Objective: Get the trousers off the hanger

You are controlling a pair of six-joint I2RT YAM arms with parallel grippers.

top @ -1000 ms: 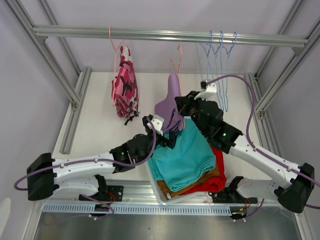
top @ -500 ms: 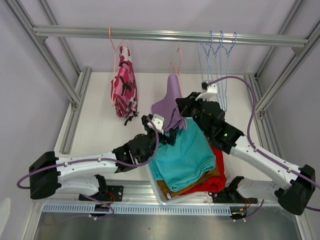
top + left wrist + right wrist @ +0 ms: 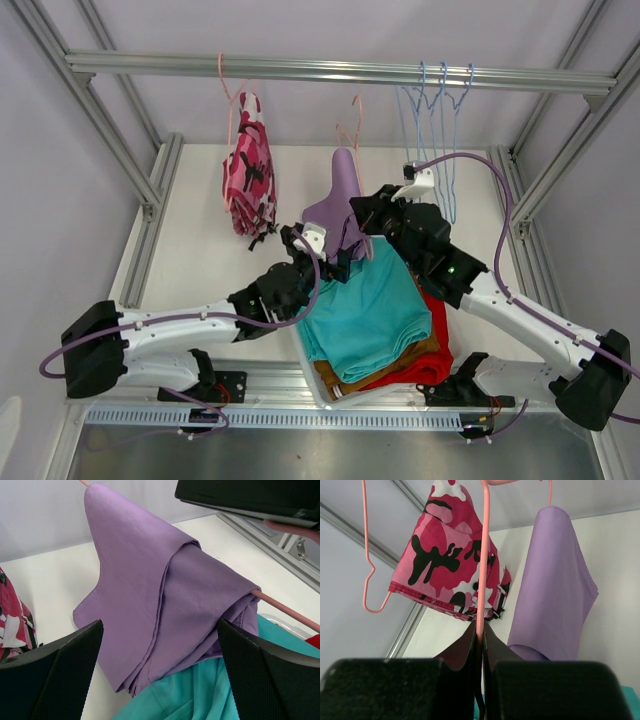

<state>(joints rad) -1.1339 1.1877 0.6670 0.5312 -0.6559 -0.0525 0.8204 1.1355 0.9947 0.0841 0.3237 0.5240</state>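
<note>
I carry on moving in until the cloth [image 3: 182,625] is deep enough to close on, because the lilac trousers' lower edge [image 3: 136,686] hangs between my left gripper's open fingers.
The lilac trousers [image 3: 338,208] [image 3: 165,590] [image 3: 554,590] hang folded over the bar of a pink hanger [image 3: 353,122] [image 3: 286,610] [image 3: 482,565]. My right gripper [image 3: 364,214] [image 3: 480,632] is shut on that hanger's wire, just right of the cloth. My left gripper [image 3: 322,248] [image 3: 159,630] is open, its fingers either side of the trousers' lower edge without touching it. The pink camouflage trousers [image 3: 248,172] [image 3: 445,565] hang on another pink hanger at the left. Teal trousers [image 3: 365,312] [image 3: 200,695] top a pile over mustard-brown [image 3: 340,378] and red [image 3: 436,350] ones.
The pile lies in a white bin [image 3: 308,372] between the arm bases. Three empty blue hangers [image 3: 436,110] hang at the right of the metal rail [image 3: 300,70]. Aluminium frame posts stand on both sides of the white table [image 3: 200,250].
My left arm has reached further forward, bringing its open fingers up around the lilac trousers' lower edge. The lilac trousers shifted slightly left. The right gripper has stayed put.
</note>
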